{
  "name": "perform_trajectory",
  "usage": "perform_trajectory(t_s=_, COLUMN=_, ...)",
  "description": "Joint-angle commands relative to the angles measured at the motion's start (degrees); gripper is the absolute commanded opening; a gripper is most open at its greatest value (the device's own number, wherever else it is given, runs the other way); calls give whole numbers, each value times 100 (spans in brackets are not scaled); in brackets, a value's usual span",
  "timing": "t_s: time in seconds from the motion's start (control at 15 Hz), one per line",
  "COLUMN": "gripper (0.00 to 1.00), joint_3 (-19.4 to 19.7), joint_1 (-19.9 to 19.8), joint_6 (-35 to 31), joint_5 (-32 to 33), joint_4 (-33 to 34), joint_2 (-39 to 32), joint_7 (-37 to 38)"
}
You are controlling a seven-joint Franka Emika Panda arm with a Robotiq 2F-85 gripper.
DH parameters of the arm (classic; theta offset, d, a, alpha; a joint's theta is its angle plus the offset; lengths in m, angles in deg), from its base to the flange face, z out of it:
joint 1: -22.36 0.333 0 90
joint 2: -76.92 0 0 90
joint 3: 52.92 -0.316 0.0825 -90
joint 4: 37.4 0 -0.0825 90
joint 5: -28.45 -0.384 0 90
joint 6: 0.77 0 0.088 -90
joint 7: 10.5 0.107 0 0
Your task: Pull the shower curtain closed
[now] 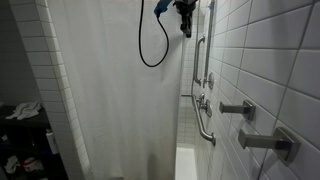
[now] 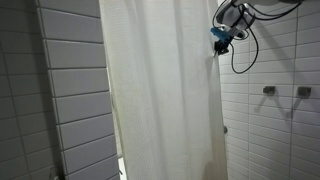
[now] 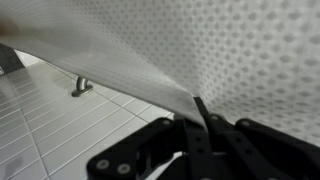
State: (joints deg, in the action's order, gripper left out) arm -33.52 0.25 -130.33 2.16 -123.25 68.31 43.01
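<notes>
My gripper is holding the curtain's leading edge [image 2: 219,76] in its fingers and a narrow gap is left, so it should carry on pulling toward the tiled wall [image 2: 243,95] and let go beside it.
The white shower curtain [image 1: 115,90] hangs in tall soft folds across most of the opening in both exterior views [image 2: 160,95]. My gripper [image 1: 185,22] is high up at the curtain's leading edge, also in an exterior view [image 2: 219,40]. In the wrist view the black fingers [image 3: 192,118] are shut on the edge of the dotted curtain fabric [image 3: 200,50], which spreads away above them.
A white tiled wall with a grab bar [image 1: 203,85], two metal wall holders [image 1: 238,108] and a black cable loop [image 1: 155,45] are in view. The white bathtub edge [image 1: 186,160] lies low. A tiled pillar [image 2: 75,90] stands beside the curtain. A bracket [image 3: 82,86] shows on the tiles.
</notes>
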Motion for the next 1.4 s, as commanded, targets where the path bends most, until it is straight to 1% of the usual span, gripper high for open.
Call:
perform_trajectory(t_s=0.0, gripper=0, joint_3=39, joint_1=-149, joint_6=290, joint_5=-158, joint_4=337, joint_2=-320, joint_7=43)
perform_trajectory(t_s=0.53, gripper=0, joint_3=57, joint_1=-440, joint_6=595, joint_5=-390, joint_4=701, joint_2=-601, joint_7=94)
perform_trajectory(t_s=1.0, gripper=0, joint_3=25, joint_1=-531, joint_6=694, joint_5=-432, joint_4=901, joint_2=-722, joint_7=106)
perform_trajectory(t_s=1.07, gripper=26, joint_3=32, joint_1=-529, joint_6=662, joint_5=-409, joint_4=901, joint_2=-713, joint_7=115)
perform_trajectory(t_s=1.13, gripper=27, joint_3=22, joint_1=-527, joint_6=653, joint_5=-418, joint_4=906, joint_2=-722, joint_7=105)
perform_trajectory(t_s=1.2, gripper=30, joint_3=26, joint_1=-532, joint_6=674, joint_5=-405, joint_4=901, joint_2=-725, joint_7=116)
perform_trajectory(t_s=1.33, gripper=44, joint_3=19, joint_1=-543, joint_6=688, joint_5=-402, joint_4=896, joint_2=-770, joint_7=121)
